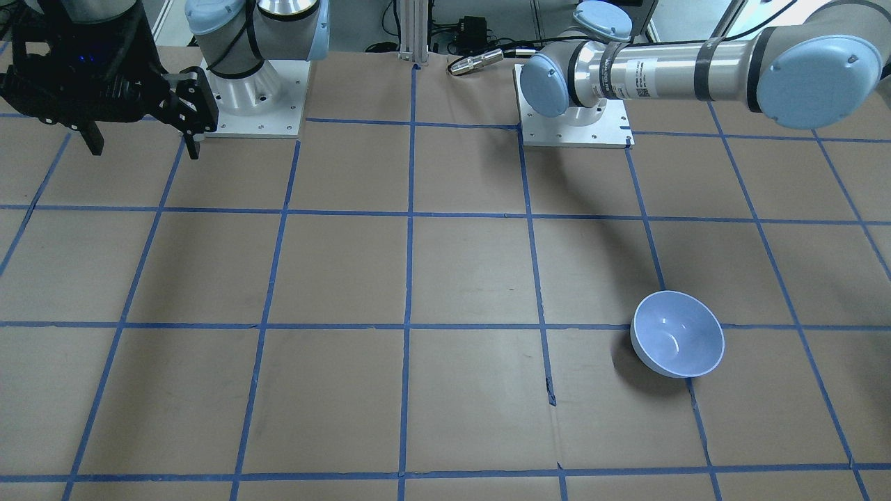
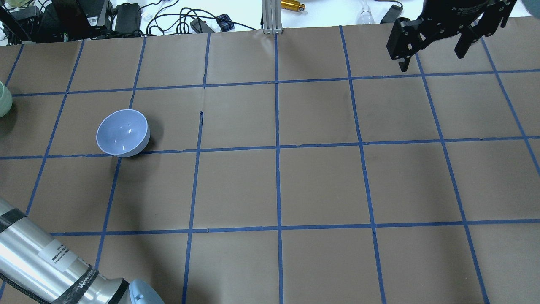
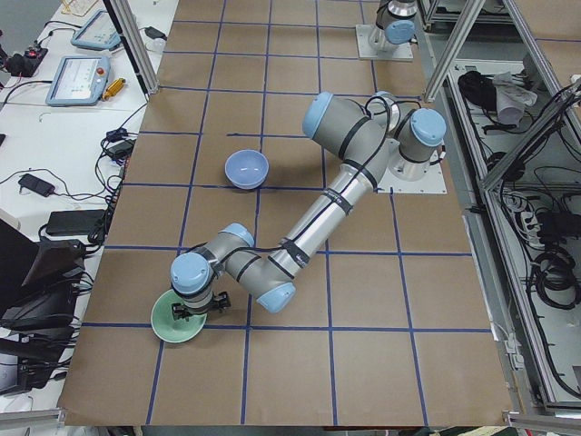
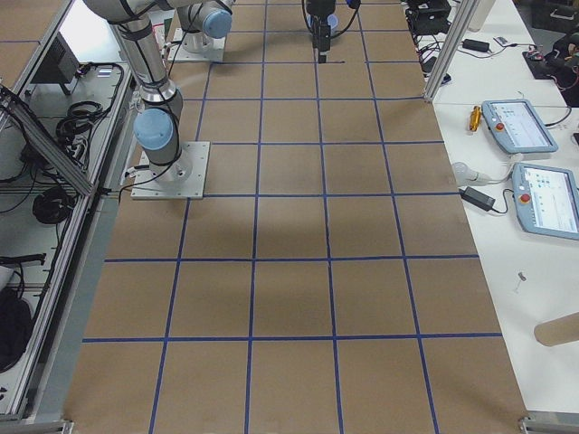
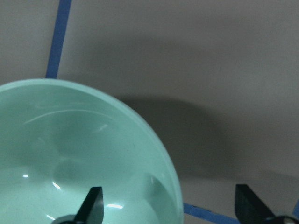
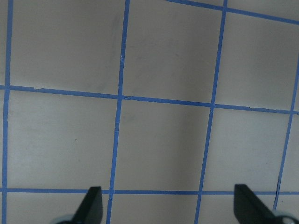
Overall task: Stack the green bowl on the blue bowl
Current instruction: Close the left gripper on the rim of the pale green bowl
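The green bowl (image 5: 77,151) will sit down inside the blue bowl almost to the green bowl's rim when the robot lowers it, because the blue bowl's wide, empty hollow (image 1: 678,332) faces up.
The green bowl (image 5: 70,154) sits upright at the table's far left end; it also shows in the exterior left view (image 3: 172,325) and as a sliver at the overhead view's left edge (image 2: 3,99). My left gripper (image 5: 170,207) is open and low over it, one finger inside the bowl and the other outside its rim. The blue bowl (image 2: 122,132) stands upright and empty on the table, well apart from the green one (image 1: 677,334). My right gripper (image 2: 432,57) is open and empty, held high at the table's far right.
The table is brown paper with a blue tape grid (image 2: 277,147). The left arm's long link (image 3: 336,195) reaches across the table near the blue bowl. Cables and teach pendants (image 3: 77,77) lie beyond the table's far edge.
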Robot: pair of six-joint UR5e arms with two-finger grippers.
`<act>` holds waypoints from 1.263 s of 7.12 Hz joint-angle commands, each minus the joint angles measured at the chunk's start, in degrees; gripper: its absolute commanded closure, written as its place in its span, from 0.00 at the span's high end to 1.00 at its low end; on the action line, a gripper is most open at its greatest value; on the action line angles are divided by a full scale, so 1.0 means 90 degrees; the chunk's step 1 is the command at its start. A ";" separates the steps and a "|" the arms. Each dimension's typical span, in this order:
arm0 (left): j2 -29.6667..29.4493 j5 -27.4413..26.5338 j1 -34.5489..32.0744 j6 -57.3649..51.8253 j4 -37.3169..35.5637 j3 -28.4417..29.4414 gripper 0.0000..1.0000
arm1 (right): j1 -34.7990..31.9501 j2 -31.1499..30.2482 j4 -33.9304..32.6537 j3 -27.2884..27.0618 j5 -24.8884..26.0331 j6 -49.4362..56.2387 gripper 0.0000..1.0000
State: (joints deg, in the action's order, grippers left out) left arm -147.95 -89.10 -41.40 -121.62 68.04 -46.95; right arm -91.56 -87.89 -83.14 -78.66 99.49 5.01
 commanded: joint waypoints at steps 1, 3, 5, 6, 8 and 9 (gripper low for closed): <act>-0.0065 0.0016 0.0000 -0.0003 -0.0002 0.0060 0.93 | -0.0003 0.0000 0.0000 0.0000 0.0000 0.0000 1.00; -0.0056 0.0007 0.0000 -0.0061 0.0008 0.0060 0.07 | -0.0003 0.0000 0.0000 0.0000 0.0000 0.0000 1.00; -0.0026 0.0017 0.0000 -0.0081 0.0027 0.0060 0.00 | -0.0003 0.0000 0.0000 0.0000 0.0000 0.0000 1.00; -0.0017 0.0017 0.0000 -0.0081 0.0037 0.0060 0.00 | -0.0003 0.0000 0.0000 0.0000 0.0000 0.0000 1.00; -0.0017 0.0056 0.0000 -0.0081 0.0047 0.0060 0.00 | 0.0007 0.0000 0.0000 0.0000 0.0000 0.0000 1.00; -0.0017 0.0075 0.0000 -0.0081 0.0057 0.0060 0.00 | -0.0003 0.0000 0.0000 0.0000 0.0000 0.0000 1.00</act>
State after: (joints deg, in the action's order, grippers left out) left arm -148.11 -88.63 -41.40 -122.34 68.45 -46.41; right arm -91.56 -87.89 -83.14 -78.66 99.49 5.01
